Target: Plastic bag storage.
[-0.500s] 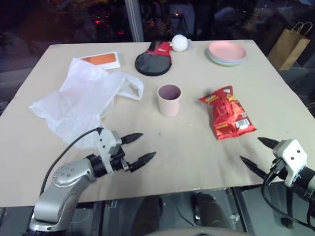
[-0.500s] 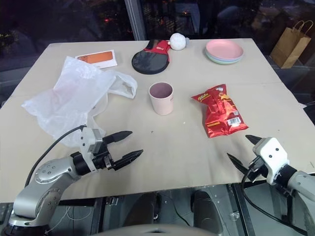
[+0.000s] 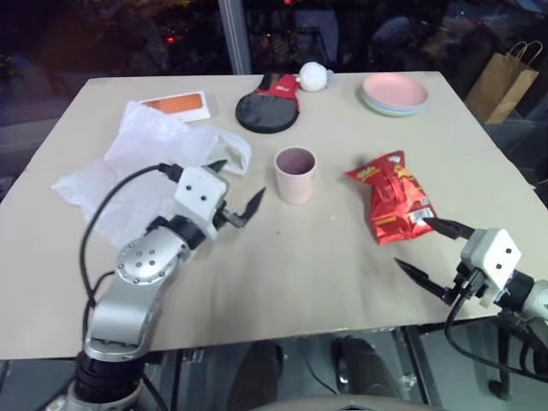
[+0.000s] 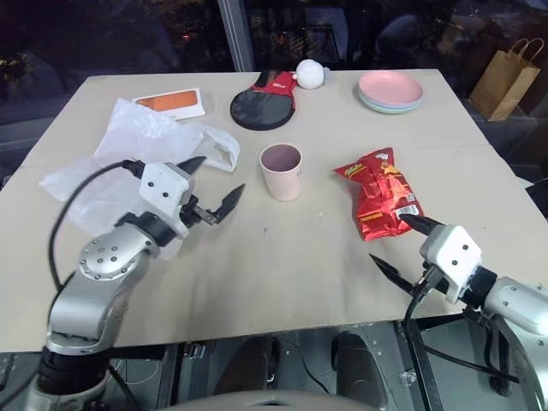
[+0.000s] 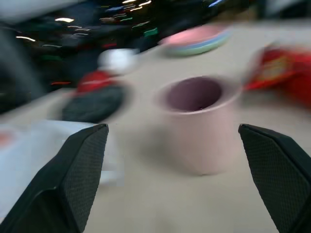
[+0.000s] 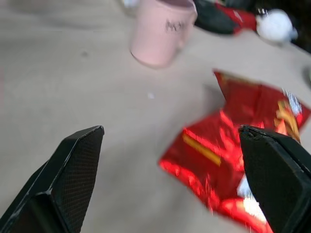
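Note:
The plastic bag [image 3: 137, 167] is limp and loose over the phone box's near edge [image 3: 155, 111]. The bag will drag along and uncover the phone box when I pull.
The plastic bag [image 3: 141, 171], thin, white and crinkled, lies spread on the left half of the table with a loop handle toward the centre. My left gripper [image 3: 237, 182] is open and empty, held just in front of the bag's handle and pointing at the pink cup [image 3: 294, 174]. The left wrist view has the cup [image 5: 197, 126] straight ahead between the two fingers. My right gripper [image 3: 417, 247] is open and empty near the table's front right, just before the red snack packet [image 3: 396, 197].
At the back of the table are a black and red paddle [image 3: 267, 104], a white ball [image 3: 313, 75], stacked pastel plates [image 3: 395, 92] and an orange and white card [image 3: 175, 104]. A brown paper bag [image 3: 505, 79] stands on the floor beyond the right edge.
My left gripper has risen and moved forward from the front edge to beside the bag's handle and the cup. My right gripper has moved forward and left toward the snack packet.

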